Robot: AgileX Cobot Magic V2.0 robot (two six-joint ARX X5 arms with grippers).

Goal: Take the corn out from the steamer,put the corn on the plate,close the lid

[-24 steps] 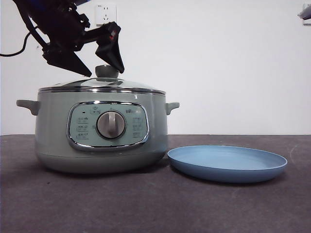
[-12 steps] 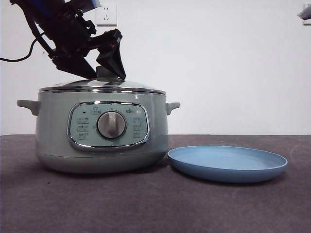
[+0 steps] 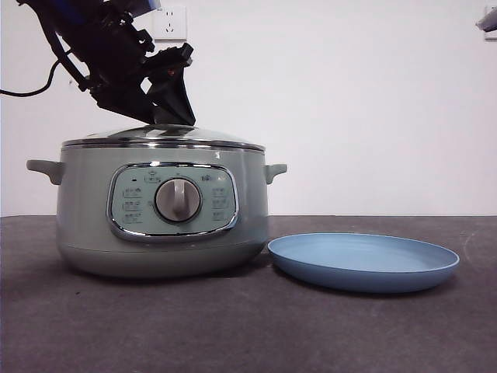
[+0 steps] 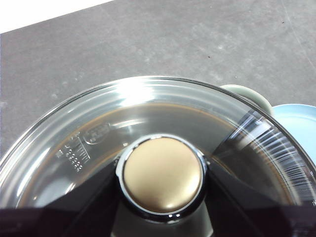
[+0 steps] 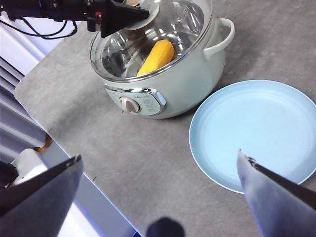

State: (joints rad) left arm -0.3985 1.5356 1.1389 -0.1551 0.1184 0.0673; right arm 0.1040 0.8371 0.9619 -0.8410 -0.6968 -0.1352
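Note:
Only the yellow corn point(image 5: 158, 57) can be seen through the glass lid among shiny metal, so the steamer point(image 3: 163, 210) will be empty when the robot lifts the corn out.
The sage-green steamer point(image 3: 85, 210) stands left of the light-blue plate point(image 3: 365, 268), which holds nothing. The glass lid point(image 3: 210, 138) sits on the steamer. My left gripper point(image 3: 167, 109) is down on the lid, its jaws shut on the knob point(image 4: 163, 173), which they hide in the front view. In the right wrist view the yellow corn point(image 5: 157, 55) lies inside the steamer point(image 5: 182, 84) under the lid point(image 5: 173, 24), beside the plate point(image 5: 256, 133). My right gripper point(image 5: 158, 168) is open and empty, high above the table.
A wall socket point(image 3: 169, 22) and a black cable point(image 3: 23, 85) are behind the left arm. The right arm shows as a tip at the top right corner point(image 3: 489, 19). The table's edge point(image 5: 54, 143) runs near the steamer's front.
My left gripper has come down onto the lid and its jaws have closed around the knob. The lid, steamer and plate have not moved.

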